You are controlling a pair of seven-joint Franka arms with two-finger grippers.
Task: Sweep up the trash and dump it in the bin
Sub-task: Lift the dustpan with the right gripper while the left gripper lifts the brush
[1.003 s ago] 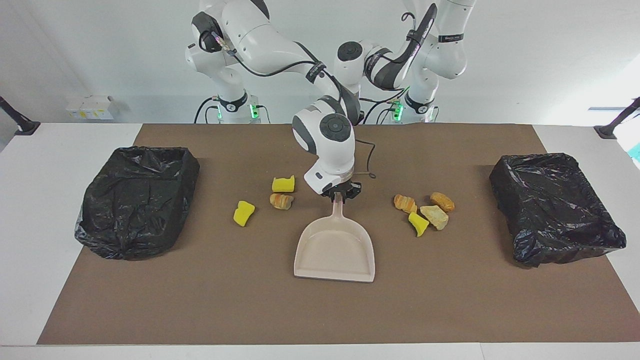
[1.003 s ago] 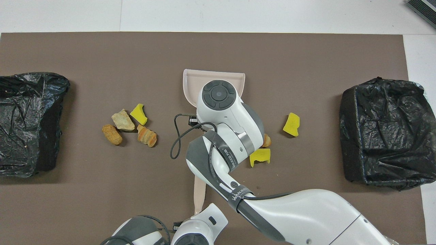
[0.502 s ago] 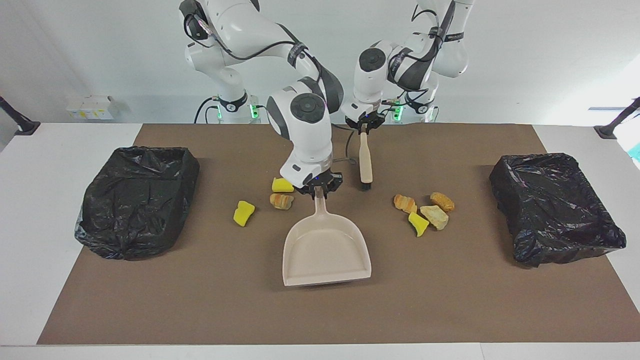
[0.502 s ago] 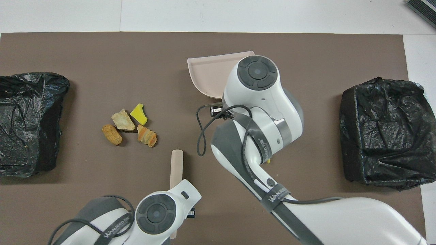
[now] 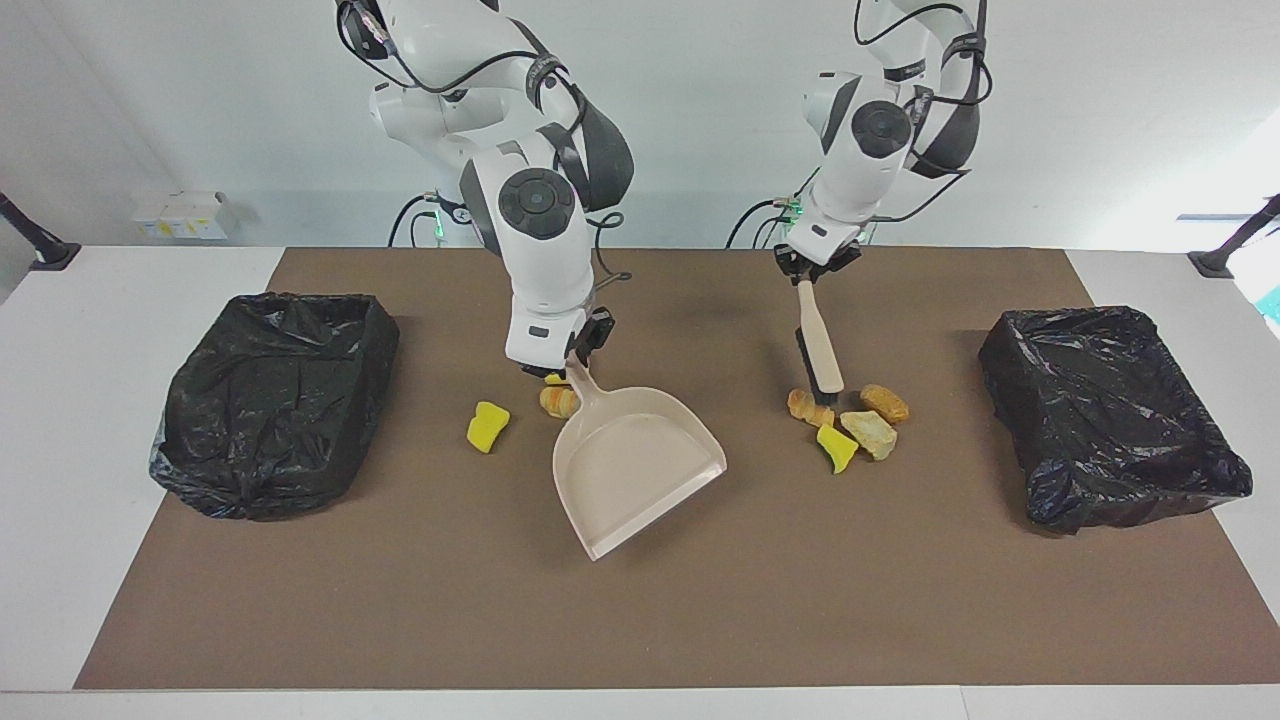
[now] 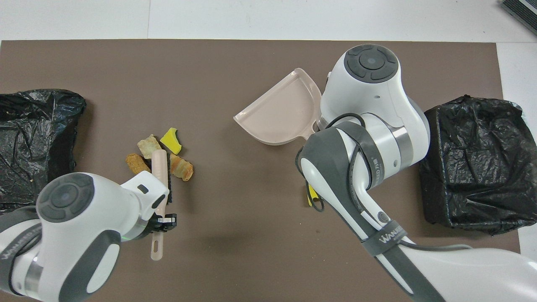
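Note:
I can see tan lumps (image 6: 136, 163) on the brush's side away from the dustpan, so next my left gripper brings the brush behind those lumps before it sweeps toward the dustpan.
My right gripper (image 5: 578, 362) is shut on the handle of the beige dustpan (image 5: 635, 465), which is turned with its open edge away from the robots and toward the left arm's end; it also shows in the overhead view (image 6: 281, 115). My left gripper (image 5: 808, 272) is shut on the beige brush (image 5: 820, 345), whose bristle end is down at a group of trash (image 5: 868, 433): tan lumps and a yellow chunk (image 5: 836, 446). Beside the right gripper lie a yellow chunk (image 5: 487, 426), a tan lump (image 5: 556, 401) and a mostly hidden yellow piece (image 5: 552, 379).
A bin lined with a black bag (image 5: 270, 400) stands at the right arm's end of the brown mat. A second one (image 5: 1110, 415) stands at the left arm's end. In the overhead view the right arm hides most of the trash beside the dustpan.
The right gripper has moved toward the right arm's end and turned the dustpan's mouth toward the left arm's end. The left gripper has carried the brush over to the group of trash.

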